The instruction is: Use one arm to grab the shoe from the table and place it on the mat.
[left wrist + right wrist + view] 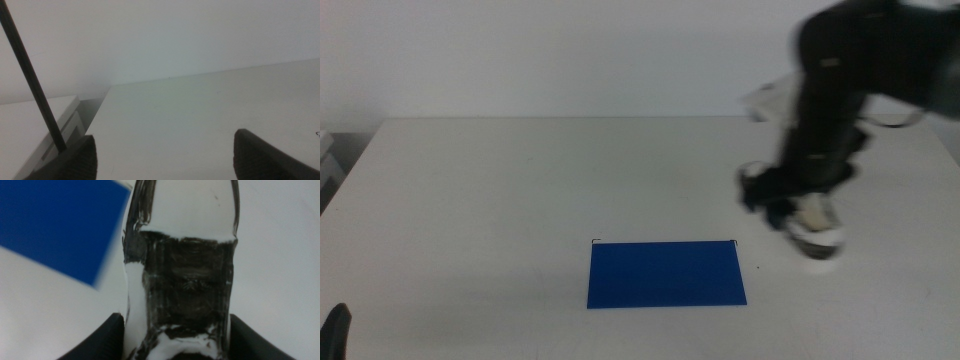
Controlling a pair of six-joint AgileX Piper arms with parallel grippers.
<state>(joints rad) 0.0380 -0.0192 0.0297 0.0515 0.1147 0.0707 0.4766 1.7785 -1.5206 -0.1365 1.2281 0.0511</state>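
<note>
The shoe (815, 238) is hanging with its sole down and the blue mat (666, 275) is clear, so my right gripper keeps carrying and turning the shoe until the shoe lies along the mat.
The blue mat (666, 273) lies flat near the table's front middle; a corner of it shows in the right wrist view (55, 227). The white and black shoe (812, 228) hangs in my right gripper (790, 205), lifted just above the table, right of the mat. In the right wrist view the shoe (182, 275) fills the space between the two dark jaws, which press on its sides. The right arm (840, 90) is motion-blurred. My left gripper (335, 330) waits at the front left corner, jaws wide apart and empty in the left wrist view (165, 155).
The off-white table (520, 200) stretches left of the mat. A white box-like object (40, 125) stands beyond the table's left edge, with a black cable (30, 80) crossing in front of it.
</note>
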